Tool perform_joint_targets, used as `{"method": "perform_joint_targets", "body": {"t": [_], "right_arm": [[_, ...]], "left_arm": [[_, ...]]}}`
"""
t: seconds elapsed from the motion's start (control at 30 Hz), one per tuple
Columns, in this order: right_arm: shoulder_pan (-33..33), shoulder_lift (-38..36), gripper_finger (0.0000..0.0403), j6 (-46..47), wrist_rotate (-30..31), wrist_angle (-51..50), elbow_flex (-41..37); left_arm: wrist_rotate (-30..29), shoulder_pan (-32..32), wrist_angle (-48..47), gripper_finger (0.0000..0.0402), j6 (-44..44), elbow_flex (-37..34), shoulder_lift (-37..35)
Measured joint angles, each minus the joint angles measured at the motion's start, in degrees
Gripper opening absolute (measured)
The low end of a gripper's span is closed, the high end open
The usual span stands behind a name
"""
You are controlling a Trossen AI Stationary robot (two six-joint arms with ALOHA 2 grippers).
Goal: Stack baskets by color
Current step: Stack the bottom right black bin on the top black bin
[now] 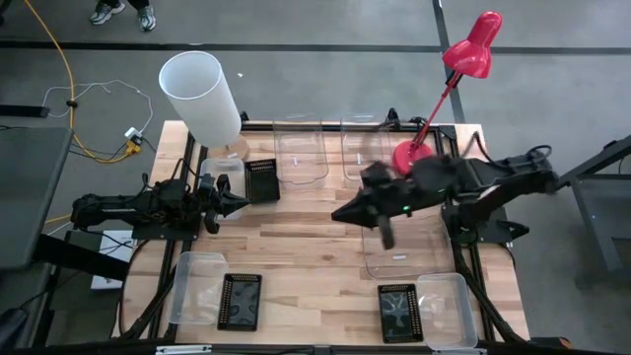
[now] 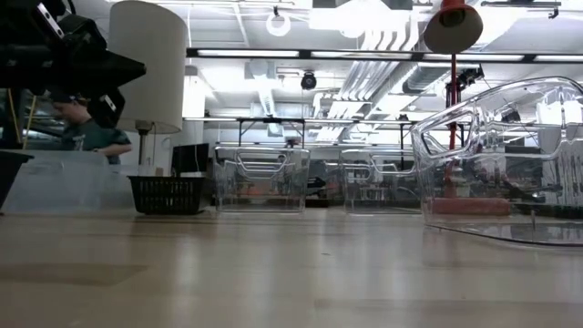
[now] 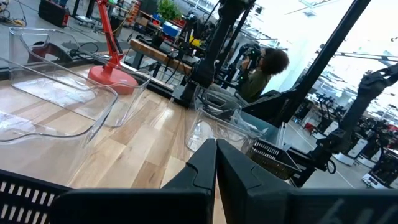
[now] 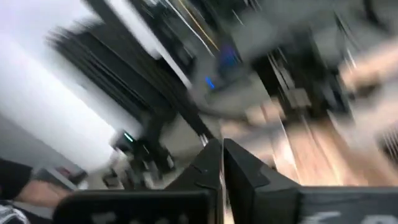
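My right gripper is on the way, and the near black basket's long rim (image 1: 382,316) toward the middle of the table is clear of the frosted basket. The gripper keeps going toward that rim and closes there.
Baskets stand in groups on the wooden table. At the far edge are two clear ones (image 1: 301,150) (image 1: 361,148), with a black perforated one (image 1: 261,180) and a frosted one (image 1: 225,170) to their left. A frosted (image 1: 195,286) and a black basket (image 1: 242,301) are near left, a black (image 1: 399,313) and a frosted one (image 1: 444,311) near right. A large clear basket (image 1: 399,251) (image 2: 501,164) lies under my right arm. My right gripper (image 1: 338,214) (image 4: 222,158) hangs shut above mid-table, holding nothing. My left gripper (image 1: 240,204) (image 3: 216,168) waits shut at the table's left.
A tall white cylinder lampshade (image 1: 202,94) stands at the far left corner and a red desk lamp (image 1: 463,59) at the far right. Bare wood (image 1: 296,247) lies in the table's middle. A person (image 3: 264,68) sits in the room beyond.
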Motion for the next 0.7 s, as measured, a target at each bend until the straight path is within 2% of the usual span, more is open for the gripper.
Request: {"method": "perform_joint_targets", "body": {"t": [0.13, 0.27, 0.37, 0.5, 0.6, 0.7], "right_arm": [[1.55, 6.47, 0.0069, 12.19, -0.7, -20.55, 9.77], [5.63, 11.78, 0.0145, 22.19, -6.7, -37.04, 15.32], [10.23, 14.74, 0.0202, 29.25, -11.32, -44.73, 15.54], [17.33, 19.37, 0.0254, 40.2, -12.38, -54.34, 15.54], [22.34, 23.71, 0.0266, 49.81, -11.67, -58.08, 15.54], [25.95, 28.09, 0.0267, 56.27, -10.54, -56.11, 15.54]], "left_arm": [[0.0, 0.0, 0.0, 0.0001, 0.0, -0.01, 0.0], [0.0, -0.01, 0.0, 0.0001, 0.0, -0.01, 0.0], [0.0, -0.01, 0.0, 0.0001, 0.0, -0.02, -0.01], [0.0, -0.01, 0.0, 0.0001, -0.01, -0.01, 0.01], [0.0, 0.0, 0.0, 0.0001, -0.02, -0.01, -0.01], [0.0, -0.01, 0.0, 0.0001, 0.0, -0.02, 0.01]]}}
